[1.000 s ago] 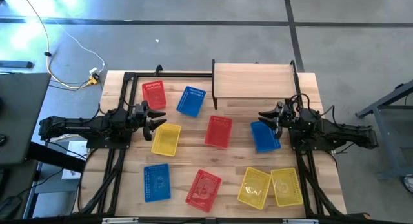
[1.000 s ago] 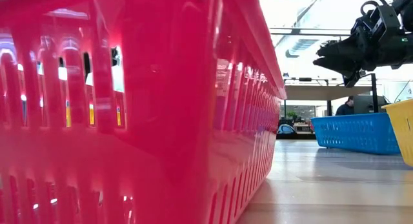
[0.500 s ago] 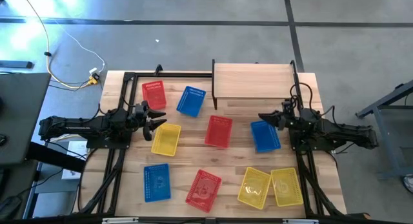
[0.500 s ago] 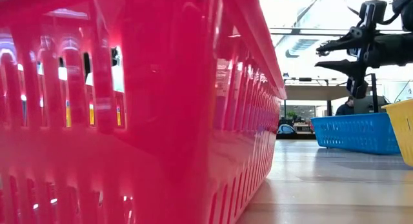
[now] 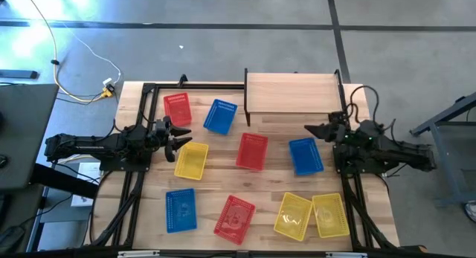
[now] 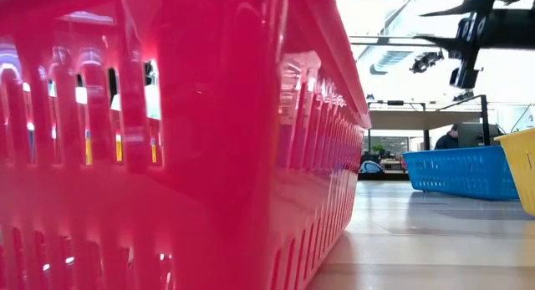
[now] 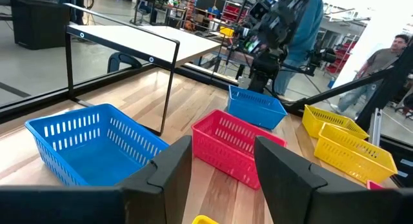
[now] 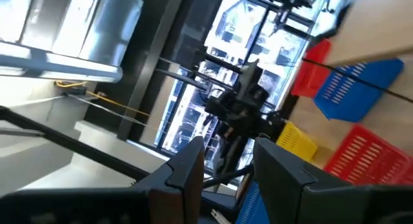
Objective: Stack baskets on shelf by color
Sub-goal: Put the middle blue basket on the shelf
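I should withdraw my right gripper and turn it down over the basket's rim (image 5: 319,154) nearest the rail, since it points level, high beyond the blue basket's far end (image 5: 301,140).
Nine baskets lie on their bottoms on the table: red (image 5: 177,108), blue (image 5: 220,116), yellow (image 5: 191,159), red (image 5: 252,151), blue (image 5: 306,155), blue (image 5: 180,210), red (image 5: 235,215) and two touching yellow ones (image 5: 293,215), (image 5: 329,214). The shelf (image 5: 291,92) stands bare at the far edge. My left gripper (image 5: 178,137) is open, between the far red basket and the yellow basket. My right gripper (image 5: 312,129) is open, raised above the table (image 6: 447,7), just beyond the far end of the blue basket (image 6: 456,171). It holds nothing.
Black frame rails (image 5: 134,191) run along the table's left and right sides. The left wrist view shows the shelf's thin black legs (image 7: 169,82), with the blue basket (image 7: 90,143) and the red basket (image 7: 235,143) in front of them. A person (image 7: 387,62) walks in the room beyond.
My right gripper has risen and drawn back toward the table's right edge, away from the blue basket beneath it, tipping upward as it went. The blue basket has stayed where it was.
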`<state>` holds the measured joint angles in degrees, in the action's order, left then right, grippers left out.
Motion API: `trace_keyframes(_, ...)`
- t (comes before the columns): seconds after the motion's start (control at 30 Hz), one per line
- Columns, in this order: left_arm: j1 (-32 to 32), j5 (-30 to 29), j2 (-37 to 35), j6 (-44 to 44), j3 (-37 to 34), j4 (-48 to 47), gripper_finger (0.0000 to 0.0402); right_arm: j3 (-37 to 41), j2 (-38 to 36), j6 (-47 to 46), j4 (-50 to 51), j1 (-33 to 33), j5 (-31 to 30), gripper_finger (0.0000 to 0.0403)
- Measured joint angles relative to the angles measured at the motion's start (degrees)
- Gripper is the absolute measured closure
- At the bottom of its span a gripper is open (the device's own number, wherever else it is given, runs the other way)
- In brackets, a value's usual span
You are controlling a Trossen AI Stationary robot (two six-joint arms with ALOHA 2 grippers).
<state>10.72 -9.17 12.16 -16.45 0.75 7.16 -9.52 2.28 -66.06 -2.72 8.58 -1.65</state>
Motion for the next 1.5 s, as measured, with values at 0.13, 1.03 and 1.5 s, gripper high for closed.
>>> trace_keyframes(0.13,0.02,0.0,0.02,-2.87,0.0,0.0,0.0245,-6.8,0.89,-0.93,9.77,0.0,0.06,0.0285)
trace_keyframes(1.03,0.02,-0.02,0.0,-6.04,0.0,0.0,0.0245,-38.11,37.82,-5.95,63.82,0.0,6.36,0.0285)
trace_keyframes(1.5,0.01,-0.02,0.02,-5.96,-0.02,0.0,0.0245,-38.06,49.91,-5.71,74.09,-0.01,5.12,0.0285)
